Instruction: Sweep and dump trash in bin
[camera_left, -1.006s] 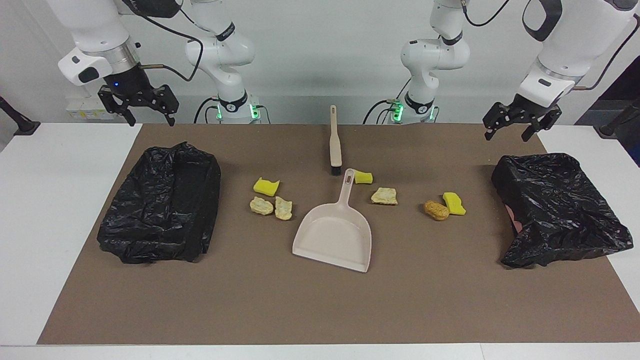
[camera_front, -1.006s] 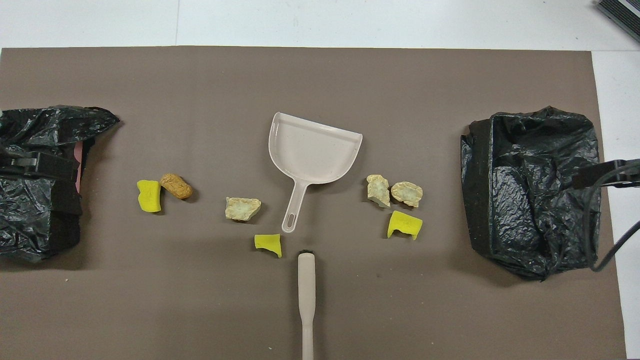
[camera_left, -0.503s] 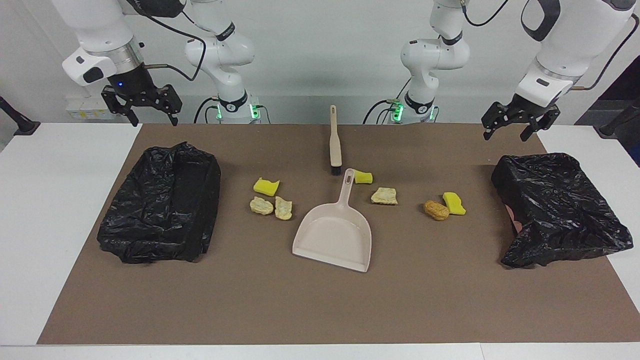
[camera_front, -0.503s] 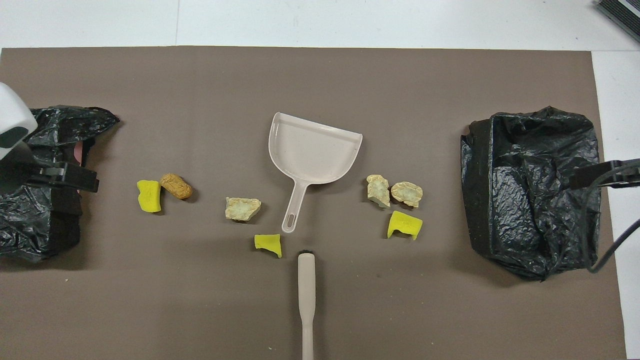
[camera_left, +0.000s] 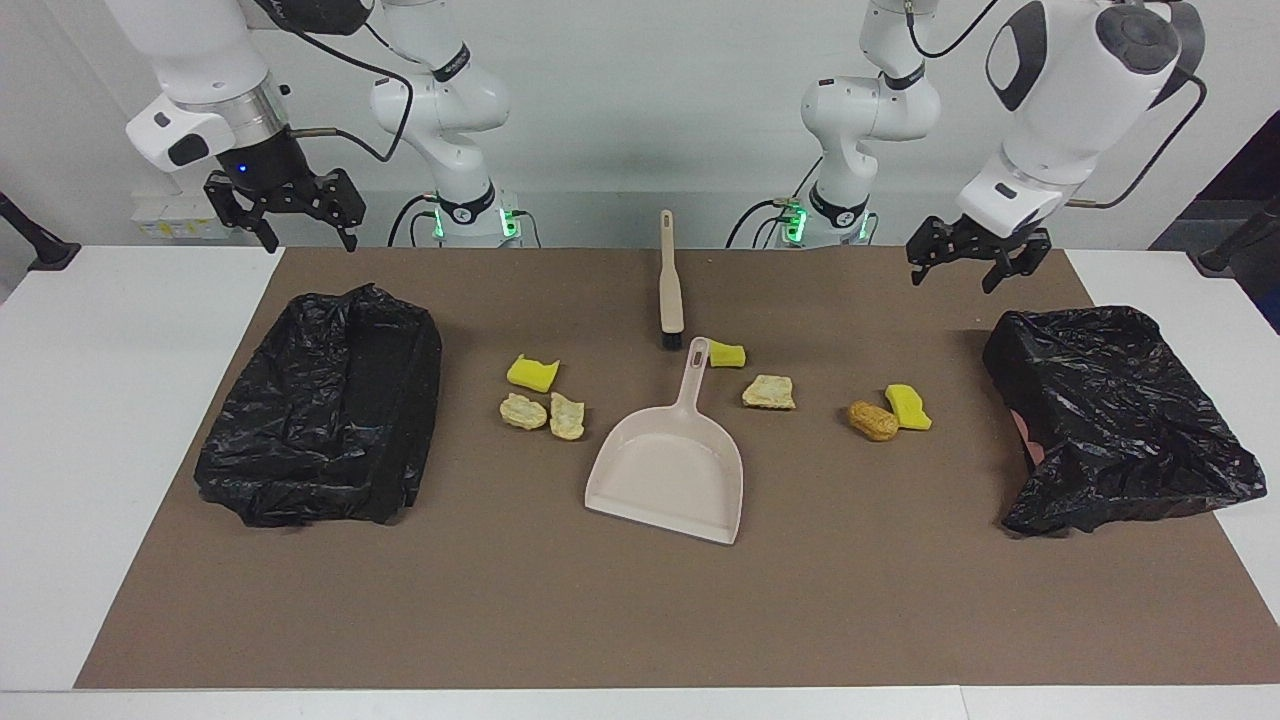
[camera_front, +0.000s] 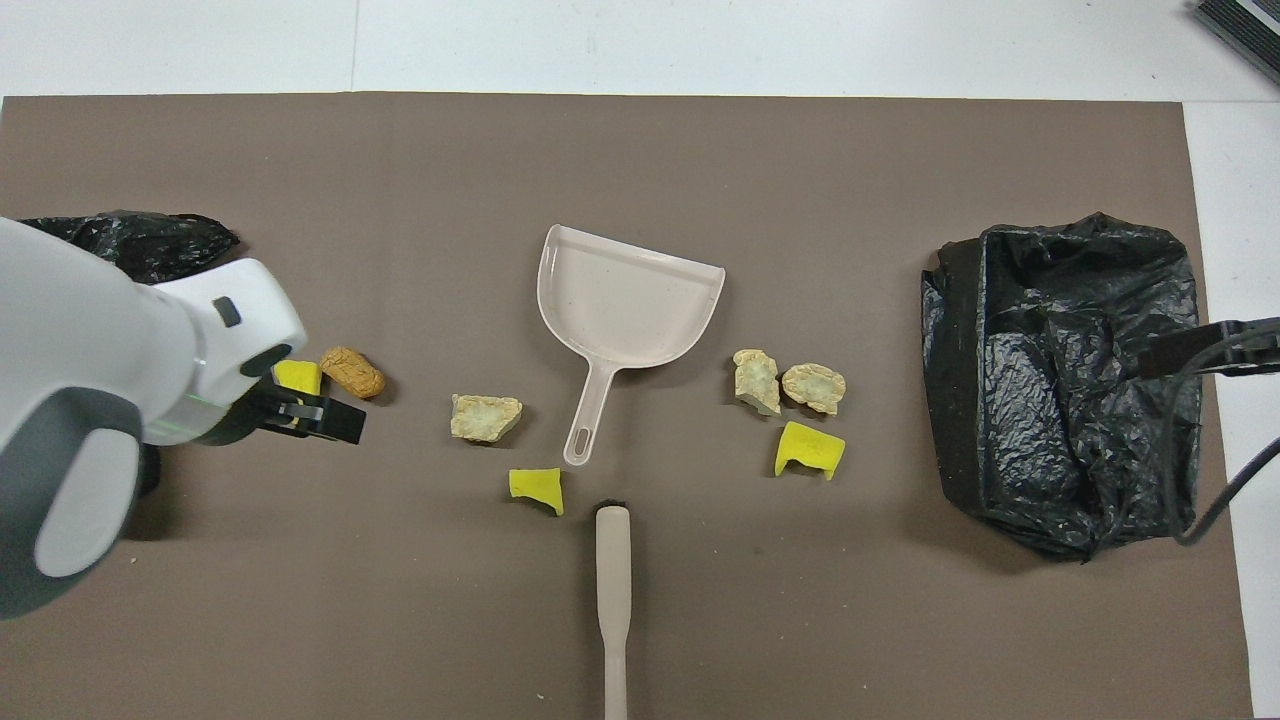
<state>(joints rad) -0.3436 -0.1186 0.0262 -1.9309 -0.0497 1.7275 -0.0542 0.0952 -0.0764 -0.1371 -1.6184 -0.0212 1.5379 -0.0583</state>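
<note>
The beige brush's bristles (camera_front: 612, 504) face the dustpan and the brush's handle (camera_front: 615, 672) is free. My open left gripper goes on toward the brush's handle before it closes there.
The trash lies on the brown mat (camera_left: 640, 610) around a beige dustpan (camera_left: 670, 470). It is yellow sponge chunks (camera_left: 532, 373) (camera_left: 727, 354) (camera_left: 908, 407), pale bread lumps (camera_left: 523, 411) (camera_left: 567, 416) (camera_left: 769, 392) and an orange-brown lump (camera_left: 873, 420). A beige brush (camera_left: 669, 285) lies nearer to the robots than the dustpan's handle. My left gripper (camera_left: 952, 280) is open and empty, high up over the trash near its bin; in the overhead view it (camera_front: 330, 420) partly covers a sponge chunk (camera_front: 297, 376). My right gripper (camera_left: 306, 243) is open and empty, raised over its bin.
Two bins lined with black bags stand on the mat: one (camera_left: 320, 405) at the right arm's end, one (camera_left: 1110, 415) at the left arm's end. In the overhead view my left arm hides most of its bin (camera_front: 150, 240). White table (camera_left: 100, 400) surrounds the mat.
My left gripper has swung from over its bin toward the table's middle and a little lower. My right gripper shifted slightly, then held still. Trash, dustpan and brush have not moved.
</note>
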